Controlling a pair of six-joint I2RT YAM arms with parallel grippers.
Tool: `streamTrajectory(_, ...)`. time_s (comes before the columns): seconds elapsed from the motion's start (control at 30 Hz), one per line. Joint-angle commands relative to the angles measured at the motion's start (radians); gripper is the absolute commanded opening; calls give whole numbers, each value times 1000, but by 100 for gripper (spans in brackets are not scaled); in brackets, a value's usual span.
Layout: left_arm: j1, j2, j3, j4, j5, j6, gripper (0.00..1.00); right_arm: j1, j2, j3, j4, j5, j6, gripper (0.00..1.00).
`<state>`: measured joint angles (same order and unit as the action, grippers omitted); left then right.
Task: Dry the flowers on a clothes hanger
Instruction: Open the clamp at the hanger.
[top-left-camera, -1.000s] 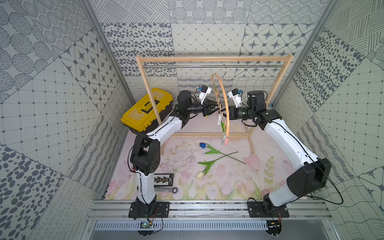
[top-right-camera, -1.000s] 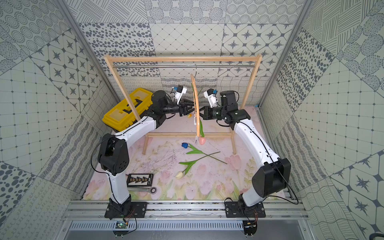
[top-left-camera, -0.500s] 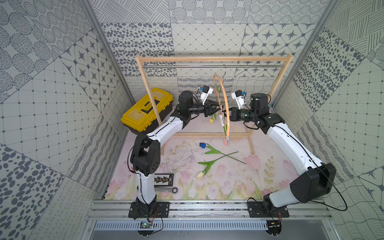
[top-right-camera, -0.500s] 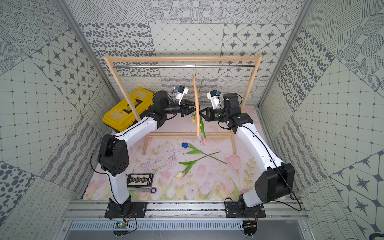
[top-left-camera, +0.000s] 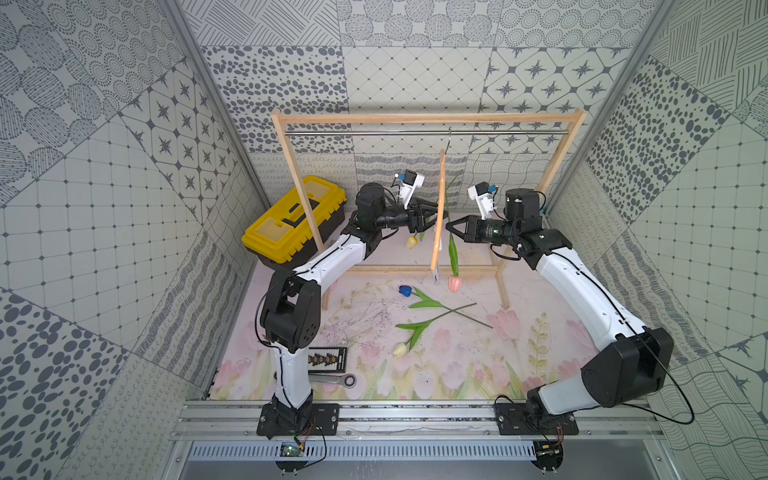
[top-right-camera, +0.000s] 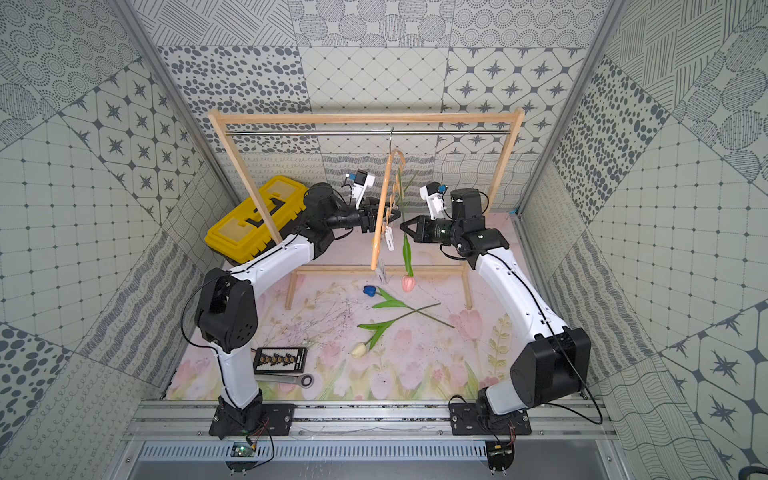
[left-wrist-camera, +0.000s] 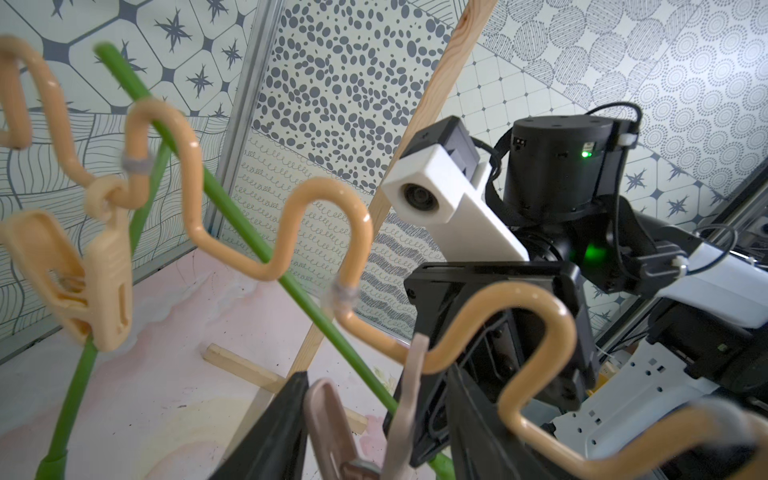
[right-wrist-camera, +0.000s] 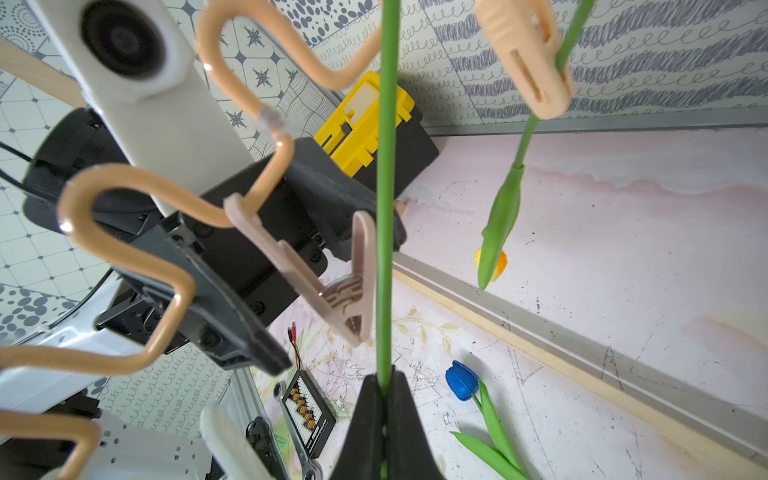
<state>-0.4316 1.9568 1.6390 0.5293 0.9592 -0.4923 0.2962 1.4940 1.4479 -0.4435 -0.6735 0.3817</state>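
Observation:
The pink tulip's stem runs next to the clothespin's shut jaws (right-wrist-camera: 357, 329). My right gripper should move the stem back while my left gripper squeezes the clothespin's handles (right-wrist-camera: 365, 233).
The clothes hanger (top-left-camera: 438, 216) (top-right-camera: 380, 216) hangs edge-on from the steel rod. My left gripper (top-left-camera: 432, 212) (left-wrist-camera: 374, 390) stands open around a clothespin (left-wrist-camera: 328, 419) (right-wrist-camera: 316, 270) on the wavy bar (left-wrist-camera: 332, 199). My right gripper (top-left-camera: 449, 227) (right-wrist-camera: 384, 382) is shut on the pink tulip's green stem (right-wrist-camera: 386, 166), which runs right beside that pin. The pink head (top-left-camera: 454, 283) dangles below. A yellow tulip (top-left-camera: 411, 242) (right-wrist-camera: 492, 262) hangs from another pin (right-wrist-camera: 528, 54). The blue tulip (top-left-camera: 405, 290) and the cream-white tulip (top-left-camera: 400, 350) lie crossed on the mat.
A wooden frame with a steel rod (top-left-camera: 415, 133) spans the back. A yellow toolbox (top-left-camera: 295, 220) sits at the back left. A black bit holder (top-left-camera: 328, 359) and a wrench (top-left-camera: 336, 379) lie near the left arm's base.
My left gripper's jaws have spread apart around the clothespin. The right gripper has moved away from the hanger with the stem. The hanger has turned more edge-on.

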Motion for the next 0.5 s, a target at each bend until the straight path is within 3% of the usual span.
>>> streamTrajectory(0.0, 0, 14, 31, 120, 72, -77, 61, 18, 28, 46, 2, -27, -30, 0)
streamTrajectory(0.1, 1, 22, 44, 112, 91, -86, 62, 24, 32, 57, -3, -25, -33, 0)
streamTrajectory(0.3, 5, 21, 45, 93, 83, -77, 35, 25, 29, 60, -10, -16, -38, 0)
streamTrajectory(0.47, 7, 12, 40, 86, 65, -67, 21, 12, -4, 31, 7, 52, -14, 0)
